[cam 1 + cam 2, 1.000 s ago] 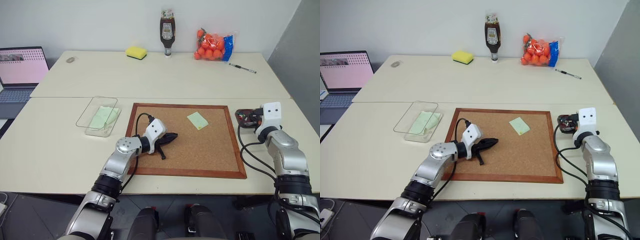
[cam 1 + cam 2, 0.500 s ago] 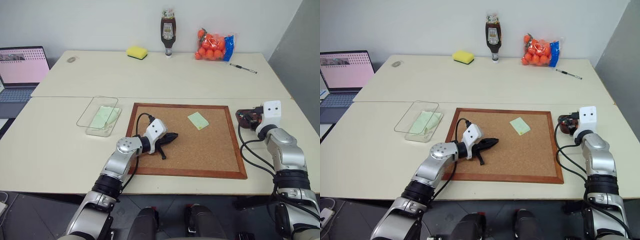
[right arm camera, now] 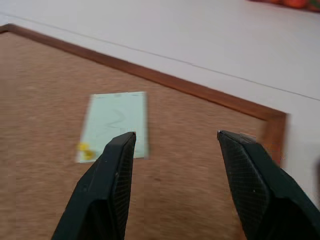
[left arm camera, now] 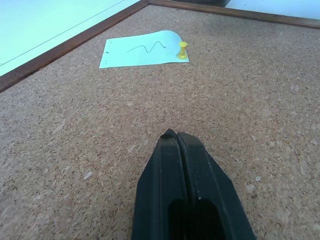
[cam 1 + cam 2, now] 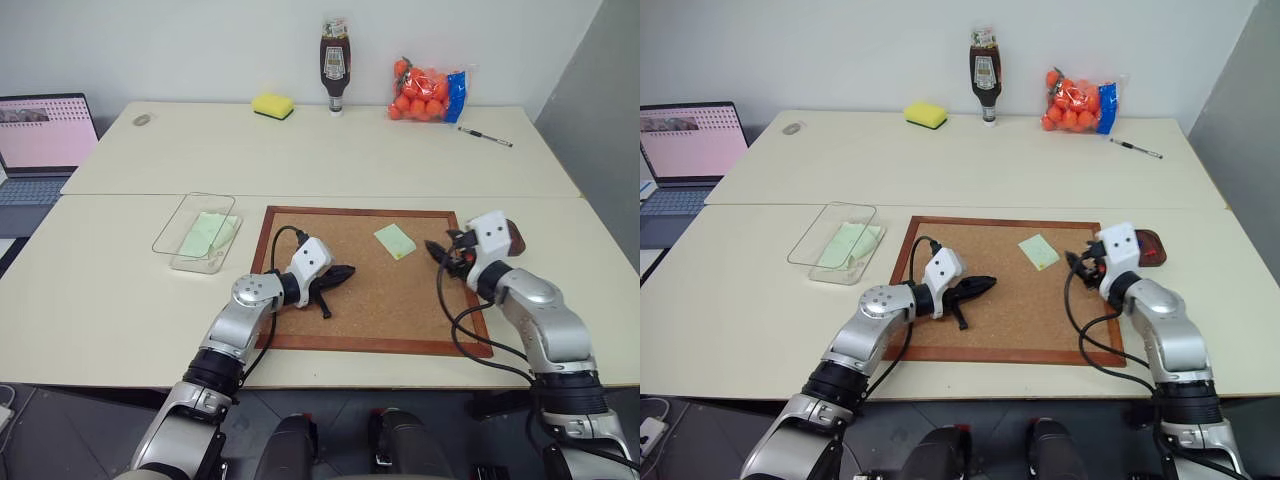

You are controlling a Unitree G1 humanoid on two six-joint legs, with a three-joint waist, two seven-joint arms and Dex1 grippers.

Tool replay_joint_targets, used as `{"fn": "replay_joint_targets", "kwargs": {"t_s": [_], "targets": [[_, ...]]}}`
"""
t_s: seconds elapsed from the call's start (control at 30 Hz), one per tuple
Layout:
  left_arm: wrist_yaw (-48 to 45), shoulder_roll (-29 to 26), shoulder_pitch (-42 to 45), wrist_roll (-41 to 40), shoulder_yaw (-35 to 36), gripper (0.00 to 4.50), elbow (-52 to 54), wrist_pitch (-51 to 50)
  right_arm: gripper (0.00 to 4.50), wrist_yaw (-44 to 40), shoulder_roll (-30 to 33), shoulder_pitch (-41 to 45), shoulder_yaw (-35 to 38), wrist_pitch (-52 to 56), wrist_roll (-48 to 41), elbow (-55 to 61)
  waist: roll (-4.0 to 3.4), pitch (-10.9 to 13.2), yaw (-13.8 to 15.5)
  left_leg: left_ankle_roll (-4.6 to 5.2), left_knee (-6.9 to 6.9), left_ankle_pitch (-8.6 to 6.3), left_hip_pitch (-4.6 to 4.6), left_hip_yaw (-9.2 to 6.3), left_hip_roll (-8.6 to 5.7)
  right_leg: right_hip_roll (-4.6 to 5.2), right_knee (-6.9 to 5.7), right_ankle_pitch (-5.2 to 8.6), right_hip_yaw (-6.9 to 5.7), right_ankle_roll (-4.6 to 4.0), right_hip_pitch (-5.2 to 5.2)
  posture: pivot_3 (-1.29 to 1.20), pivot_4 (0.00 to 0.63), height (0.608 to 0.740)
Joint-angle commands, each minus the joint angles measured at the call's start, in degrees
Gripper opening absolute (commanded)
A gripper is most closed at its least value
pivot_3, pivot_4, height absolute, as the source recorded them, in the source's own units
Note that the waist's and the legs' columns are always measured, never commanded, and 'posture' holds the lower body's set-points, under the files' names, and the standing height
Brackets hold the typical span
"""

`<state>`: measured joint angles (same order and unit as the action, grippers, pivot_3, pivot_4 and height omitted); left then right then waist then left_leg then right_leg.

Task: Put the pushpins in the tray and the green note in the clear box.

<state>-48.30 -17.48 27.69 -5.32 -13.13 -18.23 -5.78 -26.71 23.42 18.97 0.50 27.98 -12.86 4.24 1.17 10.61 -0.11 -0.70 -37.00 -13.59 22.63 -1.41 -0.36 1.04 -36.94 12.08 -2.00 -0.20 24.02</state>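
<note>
The yellow pushpin [image 3: 86, 151] sits stuck in one end of the green note [image 5: 395, 241]. The note will rise with the pushpin when I lift the pushpin.
The green note [image 5: 395, 240] lies on the corkboard [image 5: 380, 344], with a yellow pushpin [image 4: 183, 50] standing at one end of it. My right gripper [image 5: 440, 252] hovers open over the board's right side, pointing at the note [image 3: 117, 125] a short way ahead, with nothing between its fingers. The dark brown tray [image 5: 1150, 245] peeks out behind that wrist, mostly hidden. My left gripper [image 5: 345, 272] rests shut and empty on the cork, left of the note. The clear box [image 5: 197, 232] sits left of the board with a pale mint sheet inside.
A laptop [image 5: 40, 140] stands at the far left. Along the back of the table are a yellow sponge [image 5: 272, 104], a sauce bottle [image 5: 335, 65], a bag of orange fruit [image 5: 428, 92] and a pen [image 5: 485, 136].
My right gripper has opened and swung left, from the tray to above the board's right side, now facing the note. The left arm has not moved.
</note>
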Motion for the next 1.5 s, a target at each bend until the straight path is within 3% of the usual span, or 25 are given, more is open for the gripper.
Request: {"fn": "replay_joint_targets", "kwargs": {"t_s": [0.03,0.47,0.5,0.9,1.5], "targets": [[-0.27,0.01,-1.15,0.98,-0.93,0.0,-1.09,-0.65,2.75,-1.82,-0.5,1.06,-3.07,-2.12,1.42,0.52,0.0,0.0,0.01,0.0,0.0,0.0,0.02,0.01,-0.01,0.0,0.01,0.0,0.0,0.0,0.01,0.0,0.15,0.74],[0.17,-0.09,-1.84,0.81,-0.78,0.0,0.11,-1.46,2.75,-2.23,-2.93,5.15,-5.75,-6.65,4.63,-8.6,0.0,0.0,0.0,0.0,0.01,0.0,0.01,0.01,0.01,0.0,0.0,0.0,0.01,0.0,0.02,0.0,0.15,0.74],[0.21,-0.08,-1.88,0.8,-0.77,0.0,0.16,-1.49,2.39,-2.27,-3.02,5.25,-5.76,-6.85,4.81,-8.93,0.0,0.0,0.0,0.0,0.0,0.0,0.01,0.01,0.01,0.0,0.0,0.0,0.02,0.0,0.02,0.0,0.15,0.74],[0.39,0.03,-2.03,0.82,-0.82,0.0,0.11,-1.43,0.03,-3.47,-2.88,4.75,-6.45,-8.69,6.39,-8.94,0.0,0.0,0.0,0.0,0.0,0.0,0.0,0.01,0.01,0.0,-0.01,0.0,0.02,0.0,0.01,0.0,0.15,0.74],[3.6,0.86,-4.11,-0.29,1.04,0.0,4.61,-3.44,0.03,-1.64,-4.0,5.2,-2.51,-7.47,3.52,4.08,0.0,0.0,-0.02,0.0,0.01,0.0,-0.01,-0.01,0.03,0.02,-0.01,0.0,0.01,0.0,0.01,0.0,0.15,0.74]]}}
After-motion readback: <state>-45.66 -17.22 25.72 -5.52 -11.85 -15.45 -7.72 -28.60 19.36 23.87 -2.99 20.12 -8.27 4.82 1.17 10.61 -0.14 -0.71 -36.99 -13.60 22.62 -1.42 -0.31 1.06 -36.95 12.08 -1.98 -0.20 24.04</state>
